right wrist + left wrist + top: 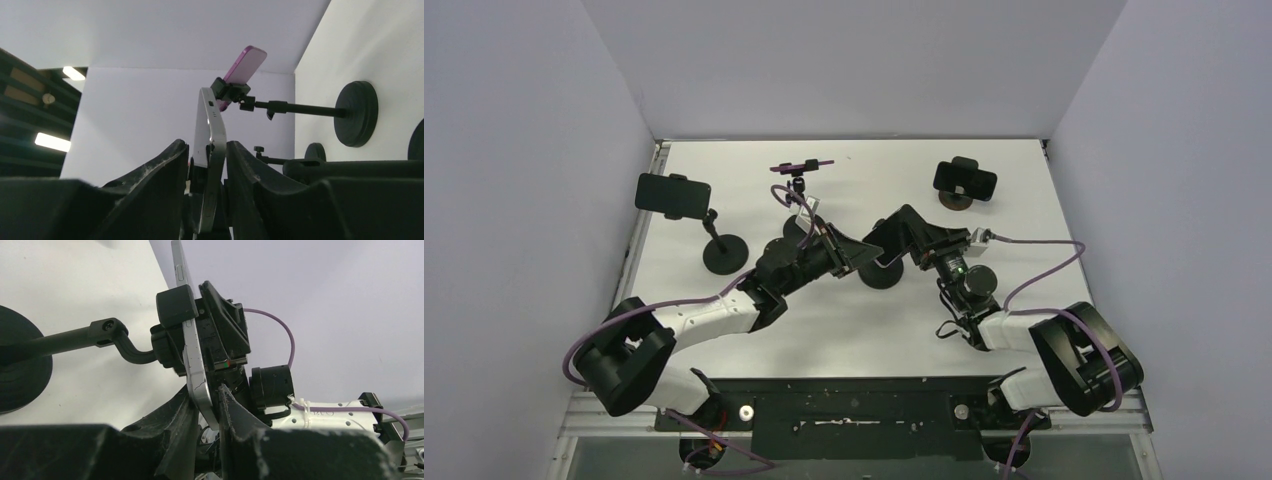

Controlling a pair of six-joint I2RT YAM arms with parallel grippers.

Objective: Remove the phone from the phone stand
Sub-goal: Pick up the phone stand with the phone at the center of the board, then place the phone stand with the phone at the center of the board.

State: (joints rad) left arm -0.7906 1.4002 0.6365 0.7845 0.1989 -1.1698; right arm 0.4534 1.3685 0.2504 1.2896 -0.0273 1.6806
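The black clamp (176, 308) holds the middle of the phone while only my left gripper pinches one of the phone's ends and my right gripper is opening, so my right gripper should span the phone's opposite edges (178, 253) before my left gripper moves away.
A silver-edged phone (886, 243) sits in the black clamp of a stand (879, 277) at the table's middle. In the left wrist view the phone (192, 365) stands edge-on in the clamp (175, 305), on the stand's bent arm (75, 340). My left gripper (207, 407) is shut on the phone's lower corner, one finger on each face. My right gripper (207, 165) is opening round the same phone (210, 145) from the other side. In the top view the left gripper (849, 255) and the right gripper (912, 237) meet at the phone.
Three other stands hold phones: a black phone (672, 195) at the left, a pink phone (802, 164) at the back middle, a black phone (965, 180) at the back right. The pink phone (245, 65) also shows in the right wrist view. White walls enclose the table.
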